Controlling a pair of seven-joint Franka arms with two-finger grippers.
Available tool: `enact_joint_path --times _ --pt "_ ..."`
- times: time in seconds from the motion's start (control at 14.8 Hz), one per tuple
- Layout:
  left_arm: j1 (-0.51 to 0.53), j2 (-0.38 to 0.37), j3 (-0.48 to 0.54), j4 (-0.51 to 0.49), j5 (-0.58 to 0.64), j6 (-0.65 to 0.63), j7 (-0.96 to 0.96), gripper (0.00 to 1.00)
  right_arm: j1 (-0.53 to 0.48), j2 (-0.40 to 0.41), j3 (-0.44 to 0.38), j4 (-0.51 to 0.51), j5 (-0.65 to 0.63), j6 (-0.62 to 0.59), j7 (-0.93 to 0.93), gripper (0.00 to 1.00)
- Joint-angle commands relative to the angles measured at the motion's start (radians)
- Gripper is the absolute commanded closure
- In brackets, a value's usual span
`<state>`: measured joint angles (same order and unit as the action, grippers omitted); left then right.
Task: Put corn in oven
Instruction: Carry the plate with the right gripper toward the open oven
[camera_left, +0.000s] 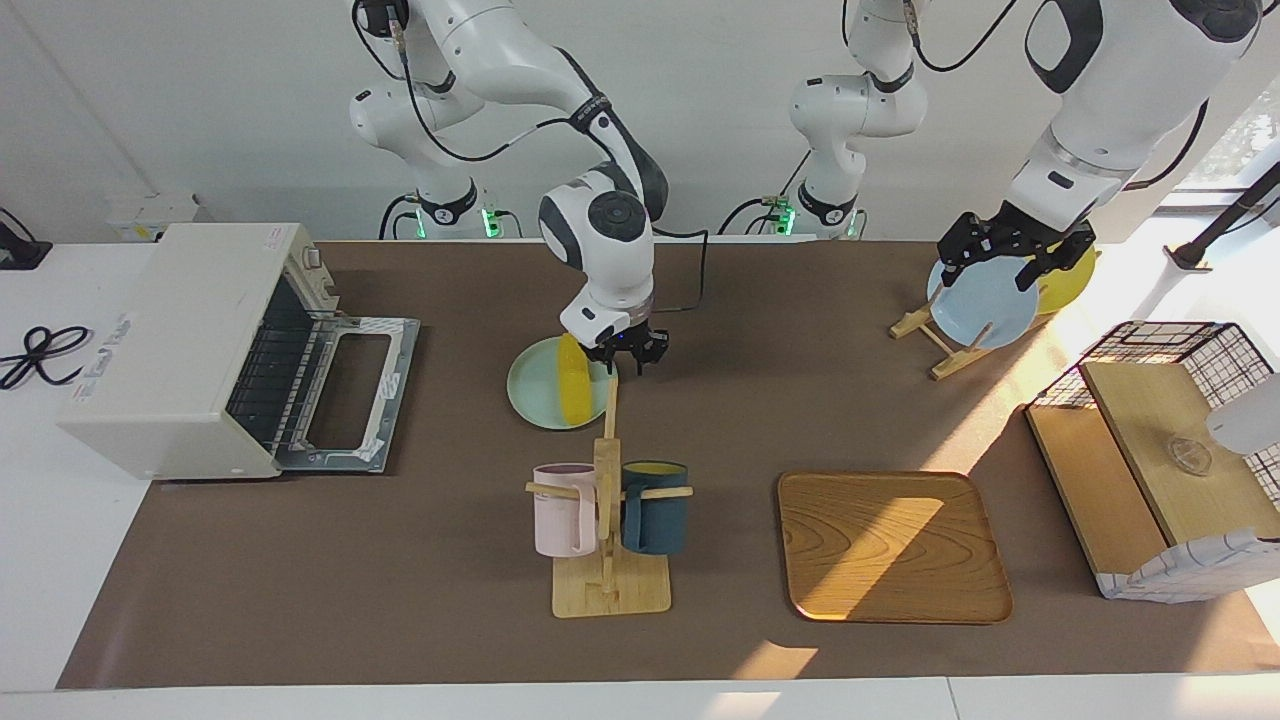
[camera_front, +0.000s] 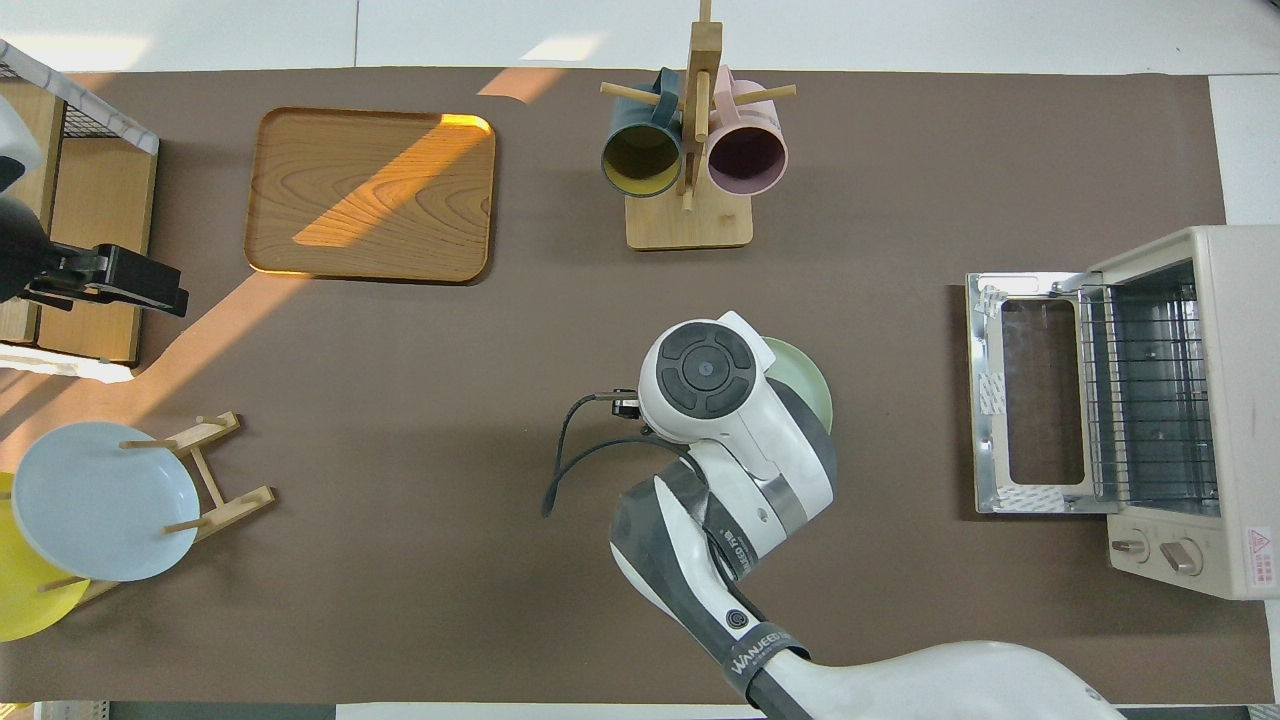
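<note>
The oven's wire rack (camera_front: 1154, 396) is wide and empty. I therefore expect the green plate (camera_front: 807, 374) to fit inside with the corn still on it when I bring the plate in.
The yellow corn (camera_left: 575, 385) lies on a pale green plate (camera_left: 535, 400) in the middle of the table. My right gripper (camera_left: 626, 366) hangs low over the plate's edge toward the left arm's end, right beside the corn, with its fingers open. In the overhead view the right arm's hand hides the corn, and only the plate's rim (camera_front: 812, 385) shows. The off-white oven (camera_left: 190, 340) (camera_front: 1160, 400) stands at the right arm's end with its door (camera_left: 350, 390) dropped open and its wire rack showing. My left gripper (camera_left: 1000, 265) (camera_front: 170, 290) waits, open and empty, by the basket's edge.
A wooden mug tree (camera_left: 608, 560) with a pink and a dark blue mug stands farther from the robots than the green plate. A wooden tray (camera_left: 890, 545) lies beside it. A rack (camera_left: 945, 350) holds a blue and a yellow plate. A wire-and-wood basket (camera_left: 1160, 470) stands at the left arm's end.
</note>
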<state>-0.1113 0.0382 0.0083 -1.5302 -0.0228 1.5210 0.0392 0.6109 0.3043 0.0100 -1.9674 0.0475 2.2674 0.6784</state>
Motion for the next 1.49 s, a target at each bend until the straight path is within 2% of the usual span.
enact_joint_path --times 0.0,0.14,0.2,0.27,0.34,0.41,0.61,0.81,1.29,1.42 --pt "-0.007 -0.069 -0.007 -0.103 0.021 0.030 -0.027 0.00 -0.008 -0.005 0.004 -0.059 0.011 0.066 -0.005 0.51" --pt "0.004 -0.087 -0.010 -0.133 0.021 0.037 -0.025 0.00 -0.010 -0.005 0.004 -0.062 0.006 0.066 -0.005 0.54" --pt "0.004 -0.086 -0.010 -0.133 0.021 0.045 -0.025 0.00 -0.011 -0.005 0.004 -0.062 0.003 0.066 -0.006 0.60" --pt "0.004 -0.084 -0.011 -0.133 0.021 0.062 -0.025 0.00 -0.011 -0.005 0.004 -0.062 0.002 0.066 -0.006 0.70" --pt "0.002 -0.081 -0.011 -0.134 0.021 0.085 -0.024 0.00 -0.013 -0.005 0.004 -0.062 0.000 0.064 -0.019 0.89" --pt "0.002 -0.083 -0.011 -0.137 0.021 0.097 -0.024 0.00 -0.016 -0.005 0.004 -0.062 0.000 0.058 -0.037 1.00" --pt "0.027 -0.080 -0.040 -0.140 0.021 0.110 -0.018 0.00 -0.020 -0.005 0.002 -0.048 -0.014 0.023 -0.043 1.00" --pt "0.038 -0.087 -0.050 -0.148 0.020 0.097 -0.018 0.00 -0.033 -0.007 -0.002 0.060 -0.121 -0.157 -0.034 1.00" --pt "0.030 -0.095 -0.048 -0.160 0.020 0.096 -0.022 0.00 -0.197 -0.065 -0.005 0.152 -0.158 -0.380 -0.131 1.00" --pt "0.030 -0.095 -0.048 -0.162 0.020 0.099 -0.024 0.00 -0.235 -0.070 -0.005 0.163 -0.222 -0.440 -0.189 1.00"
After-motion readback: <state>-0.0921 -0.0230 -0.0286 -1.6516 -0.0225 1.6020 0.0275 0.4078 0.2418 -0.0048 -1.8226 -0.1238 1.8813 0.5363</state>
